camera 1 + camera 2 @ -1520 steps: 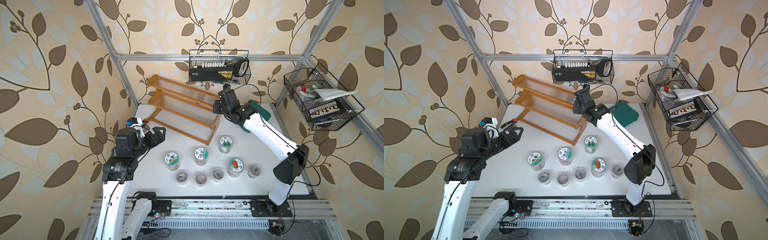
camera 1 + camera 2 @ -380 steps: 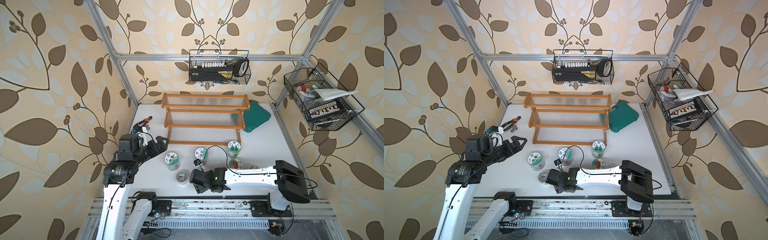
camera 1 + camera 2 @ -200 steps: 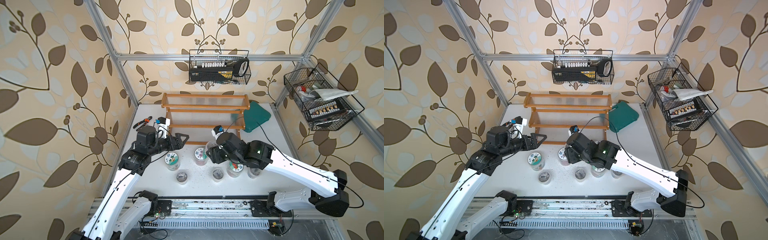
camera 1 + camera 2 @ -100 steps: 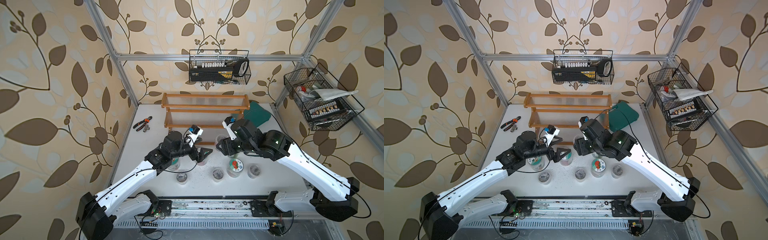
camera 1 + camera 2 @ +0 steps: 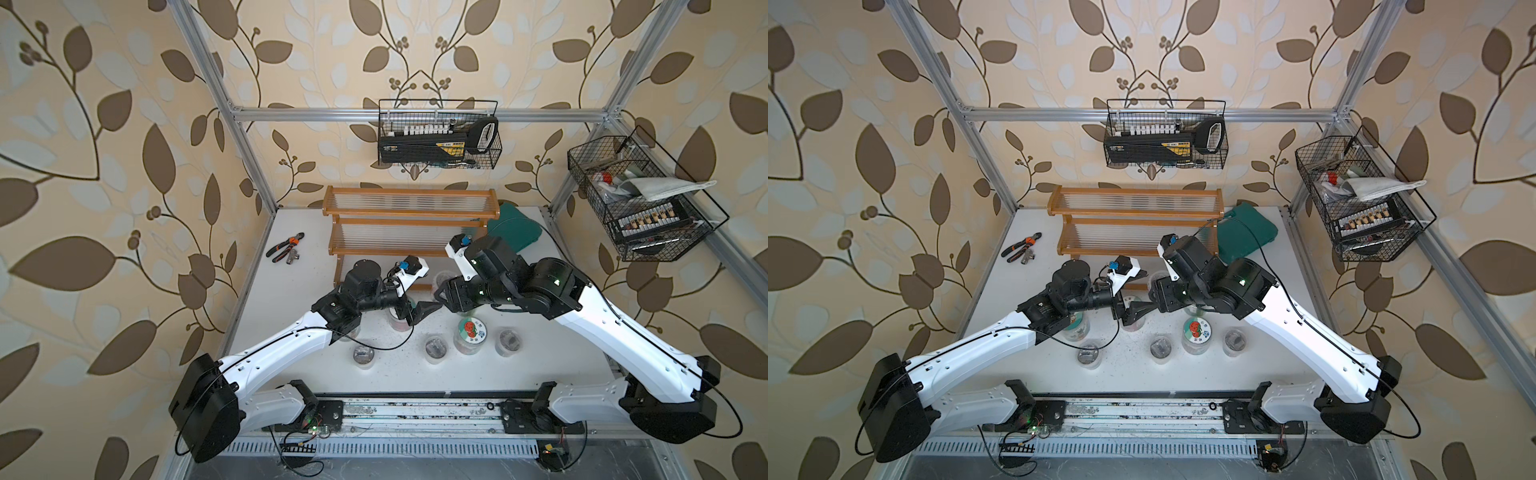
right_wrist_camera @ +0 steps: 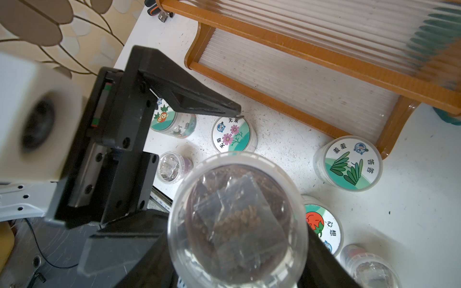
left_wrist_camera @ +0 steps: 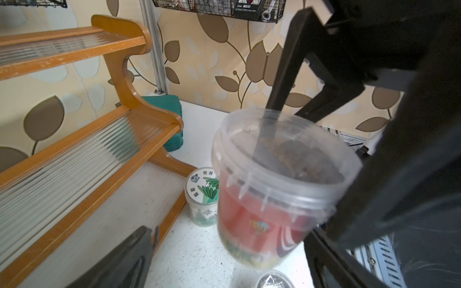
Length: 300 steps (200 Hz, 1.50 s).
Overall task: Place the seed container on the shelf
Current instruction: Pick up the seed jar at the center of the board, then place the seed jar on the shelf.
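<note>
The top level's end [image 5: 339, 200] near the pliers is far away from my right gripper, so my left gripper should take the seed container [image 7: 269, 223] from my right gripper and put it there.
The seed container [image 7: 279, 184] is a clear open tub with a red label and brown seeds inside. My right gripper [image 6: 237, 249] is shut on its sides and holds it tilted above the table, in front of the shelf [image 5: 409, 216]. From the right wrist I look down into the container [image 6: 237, 219]. My left gripper [image 5: 422, 311] stands open right against the right gripper [image 5: 444, 297], with the container hanging between its spread fingers [image 7: 119, 261]. In both top views the two grippers only partly hide the container. All the tiers of the shelf [image 5: 1133, 208] are bare.
Lidded jars stand on the table: grass lid [image 6: 349, 164], flower lid [image 6: 233, 134], monkey lid [image 6: 169, 122], tomato lid [image 5: 469, 330]. Small open jars [image 5: 435, 347] line the front. Pliers [image 5: 286, 247] lie back left, a green case [image 5: 515, 232] lies beside the shelf, and wire baskets [image 5: 438, 141] hang above.
The right gripper has lifted the container off the table front and carried it toward the shelf. The left arm has swung right to meet it, its gripper still open.
</note>
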Available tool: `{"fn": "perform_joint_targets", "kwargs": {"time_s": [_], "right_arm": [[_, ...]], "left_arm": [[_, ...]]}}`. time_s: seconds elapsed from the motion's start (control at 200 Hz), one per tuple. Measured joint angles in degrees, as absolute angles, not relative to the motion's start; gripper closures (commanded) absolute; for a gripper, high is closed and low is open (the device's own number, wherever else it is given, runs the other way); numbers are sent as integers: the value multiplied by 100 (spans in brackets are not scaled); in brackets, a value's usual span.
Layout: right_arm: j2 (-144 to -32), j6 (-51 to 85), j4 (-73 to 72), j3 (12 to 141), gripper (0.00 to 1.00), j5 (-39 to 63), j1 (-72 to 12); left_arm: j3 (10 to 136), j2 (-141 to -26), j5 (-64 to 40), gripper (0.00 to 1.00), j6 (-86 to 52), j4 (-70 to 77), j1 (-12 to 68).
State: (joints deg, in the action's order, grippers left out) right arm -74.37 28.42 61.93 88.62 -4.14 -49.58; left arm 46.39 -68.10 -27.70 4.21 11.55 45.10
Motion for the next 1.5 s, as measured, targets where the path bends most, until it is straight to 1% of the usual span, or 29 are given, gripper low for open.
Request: {"fn": "perform_joint_targets", "kwargs": {"time_s": [0.255, 0.385, 0.515, 0.645, 0.715, 0.78, 0.85, 0.875, 0.91, 0.95, 0.995, 1.095, 1.265, 1.33, 1.365, 1.4, 1.5], "right_arm": [[-7439, 2840, 6189, 8862, 49, -270, -4921], [-7439, 2842, 6176, 8860, 49, -224, -4910], [-7437, 2842, 6141, 8855, 49, -167, -4910], [-7426, 2847, 6090, 8849, 49, -145, -4904], [-7387, 2851, 6055, 8838, 48, -150, -4895], [-7352, 2864, 6034, 8823, 41, -145, -4873], [-7321, 2877, 6014, 8812, 39, -148, -4873], [-7308, 2886, 6010, 8807, 35, -148, -4869], [-7290, 2891, 6005, 8805, 27, -145, -4866], [-7273, 2891, 5999, 8801, 21, -148, -4866], [-7247, 2867, 5981, 8790, 16, -154, -4866], [-7210, 2838, 5942, 8785, 10, -150, -4862], [-7113, 2786, 5937, 8788, 5, -169, -4864], [-7022, 2757, 5944, 8790, 5, -196, -4869], [-6954, 2749, 5946, 8792, 5, -228, -4869], [-6877, 2738, 5957, 8799, 4, -272, -4869], [-6606, 2740, 5992, 8807, 4, -440, -4869]], "left_arm": [[4672, -6901, -3037, 1, 484, 1498, 4624], [4709, -6917, -3111, 5, 478, 1608, 4663], [4722, -6958, -3173, 14, 451, 1712, 4698], [4742, -7035, -3214, 34, 438, 1719, 4700], [4775, -7089, -3240, 36, 462, 1680, 4700], [4812, -7111, -3258, 38, 475, 1678, 4700], [4818, -7111, -3264, 41, 478, 1697, 4700], [4818, -7111, -3262, 41, 497, 1715, 4700], [4818, -7111, -3264, 42, 495, 1730, 4700], [4818, -7102, -3269, 43, 486, 1747, 4700], [4818, -7094, -3273, 44, 493, 1752, 4700], [4818, -7081, -3267, 45, 464, 1752, 4733], [4751, -6980, -3109, 50, 464, 1822, 4735], [4692, -6899, -2899, 55, 464, 1896, 4735], [4648, -6851, -2759, 55, 467, 1955, 4735], [4604, -6805, -2609, 52, 464, 2010, 4735], [4519, -6707, -2032, 52, 467, 2141, 4733]]}}
